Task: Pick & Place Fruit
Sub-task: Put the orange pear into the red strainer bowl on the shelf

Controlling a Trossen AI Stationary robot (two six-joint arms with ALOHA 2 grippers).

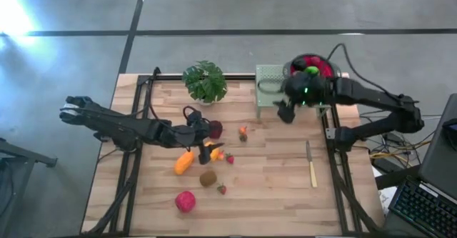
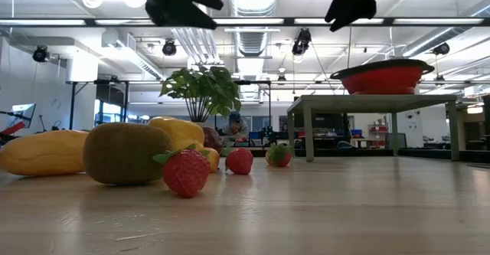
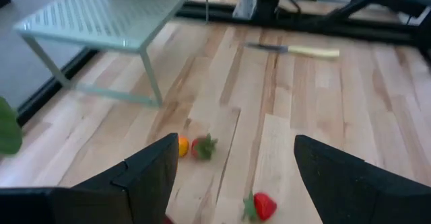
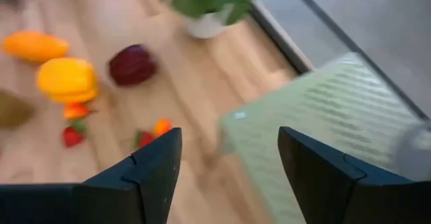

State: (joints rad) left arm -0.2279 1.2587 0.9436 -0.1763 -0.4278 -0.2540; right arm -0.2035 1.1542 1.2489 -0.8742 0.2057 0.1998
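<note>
The small orange fruit [image 1: 221, 154] next to the yellow fruit has both sides clear [image 4: 76, 111], so my left gripper should keep moving its open fingers down until they are on either side of it.
Several toy fruits lie on the wooden table: a maroon one [image 1: 215, 129], a yellow one [image 1: 214, 152], an orange one [image 1: 183, 162], a brown kiwi [image 1: 208, 178], a red one [image 1: 185, 201] and small strawberries [image 1: 222, 189]. More fruit sits in the red bowl [image 1: 312, 66] on the small green table [image 1: 268, 81]. My left gripper [image 1: 196, 132] hovers open above the maroon and yellow fruit, with nothing between its fingers [image 3: 229, 177]. My right gripper [image 1: 285, 111] is open and empty at the green table's near edge [image 4: 229, 163], raised off the tabletop.
A potted plant [image 1: 205, 81] stands at the far edge, left of the green table. A knife with a pale handle [image 1: 310, 165] lies on the right side of the wood. Black frame rails run along both sides of the table. Both grippers hang high in the low view [image 2: 180, 2].
</note>
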